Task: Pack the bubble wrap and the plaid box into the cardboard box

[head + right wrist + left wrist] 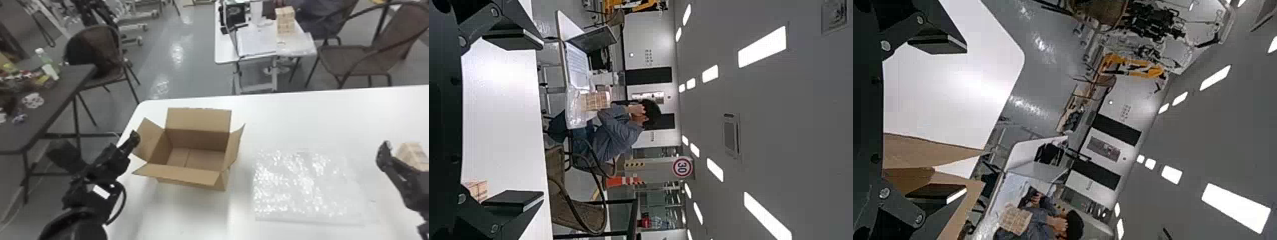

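Observation:
I see the empty cardboard box standing with its flap joined along a crease, so the whole cardboard box will turn too when I pull the flap.
In the head view, my left gripper is beside the left flap of the cardboard box, which stands with its flaps spread and nothing inside. The bubble wrap lies flat to the right of the box. At the right edge my right gripper is just left of the plaid box, partly hiding it. In the left wrist view my left gripper is open beside the cardboard box. In the right wrist view my right gripper is open, with the plaid box near one finger.
The white table carries these things. Beyond it stand a smaller white table with another plaid box on it, and brown chairs. A dark table holding small items is at the left.

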